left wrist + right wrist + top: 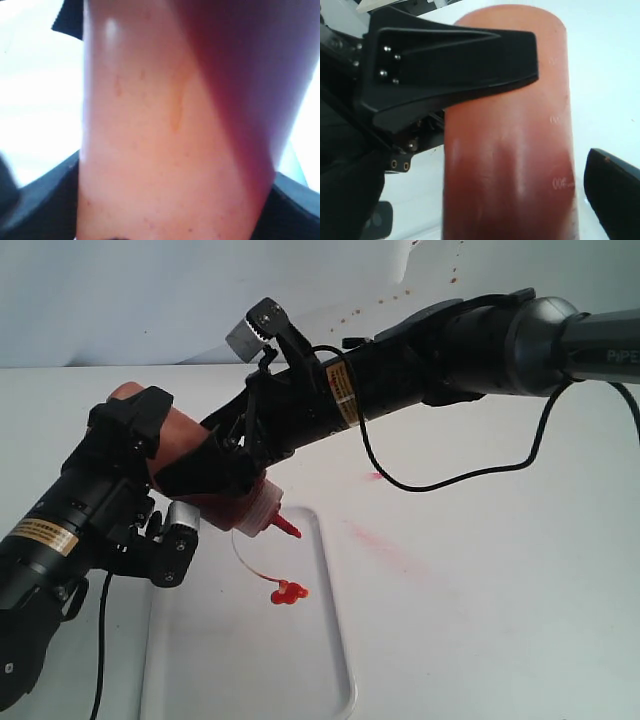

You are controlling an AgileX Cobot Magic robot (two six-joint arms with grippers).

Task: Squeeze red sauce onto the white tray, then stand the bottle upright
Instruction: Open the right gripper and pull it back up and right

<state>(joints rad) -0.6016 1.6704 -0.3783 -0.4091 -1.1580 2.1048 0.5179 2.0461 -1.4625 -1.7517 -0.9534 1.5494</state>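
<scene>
The tether (244,561) bends outward in an open curve, so I expect it to stick out sideways, away from the nozzle, when I turn the bottle upright.
The bottle (262,515) hangs tilted over the white tray (250,660), its red nozzle (288,527) pointing down and to the right. Red sauce (510,200) shows dark inside the bottle's lower end. A small red blob of sauce with a thin trail lies on the tray. My left gripper (160,480) is shut on the bottle's base end; the bottle (165,150) fills the left wrist view. My right gripper (235,475) reaches across and brackets the bottle (510,125) near its shoulder, standing open, with a gap beside one finger (615,190).
Faint pinkish smears (385,538) mark the white table right of the tray, with a small red spot (375,476) farther back. The right arm's black cable (450,480) loops low over the table. Brown specks (400,290) dot the back wall.
</scene>
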